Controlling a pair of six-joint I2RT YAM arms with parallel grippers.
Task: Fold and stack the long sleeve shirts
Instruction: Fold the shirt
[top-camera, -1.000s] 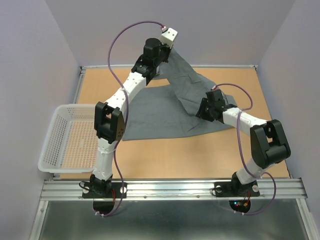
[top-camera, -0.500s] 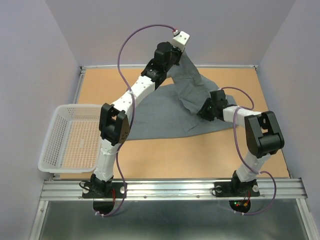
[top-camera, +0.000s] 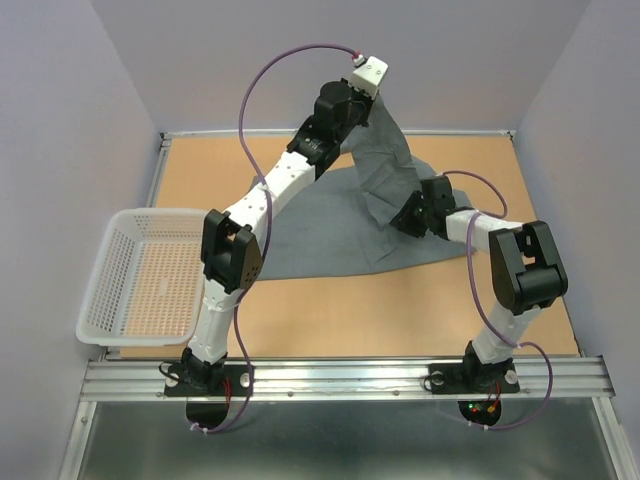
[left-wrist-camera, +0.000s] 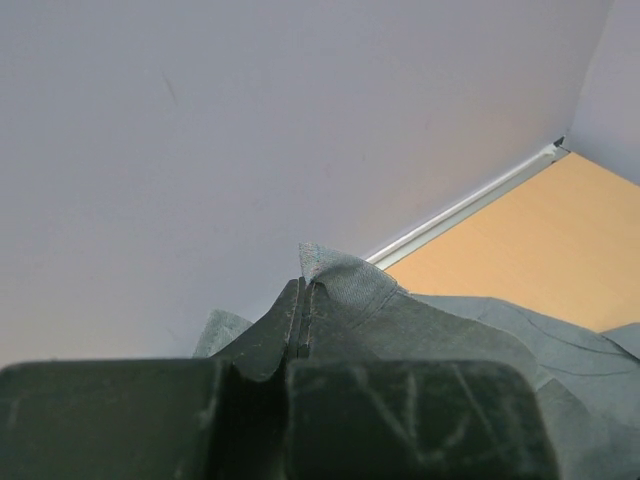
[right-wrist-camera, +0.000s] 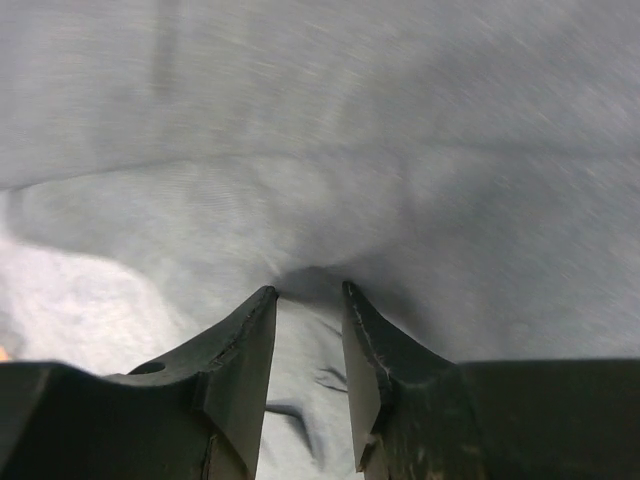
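Observation:
My right gripper is on the shirt (top-camera: 400, 240) below the raised cloth. It should move out of the way before my left gripper brings the peak (top-camera: 381, 118) back toward my base and down.
The mid-grey long sleeve shirt (top-camera: 320, 225) lies spread over the middle and back of the table. One part is lifted into a steep peak. My left gripper (top-camera: 362, 102) holds that peak high near the back wall. In the left wrist view its jaws (left-wrist-camera: 303, 285) are shut on a seamed edge of the shirt (left-wrist-camera: 480, 330). My right gripper (top-camera: 402, 214) sits low on the shirt's right part, below the raised cloth. Its fingers (right-wrist-camera: 308, 292) stand a little apart, with a fold of grey cloth (right-wrist-camera: 400, 120) filling the gap between them.
A white mesh basket (top-camera: 110, 240) hangs over the table's left edge, with nothing in it. Bare wood (top-camera: 400, 310) shows in front of the shirt and at the back corners. Grey walls enclose the table on three sides.
My left gripper has carried the shirt's edge up and to the right. The right gripper's jaws have narrowed on the cloth, and the right arm's elbow has swung in.

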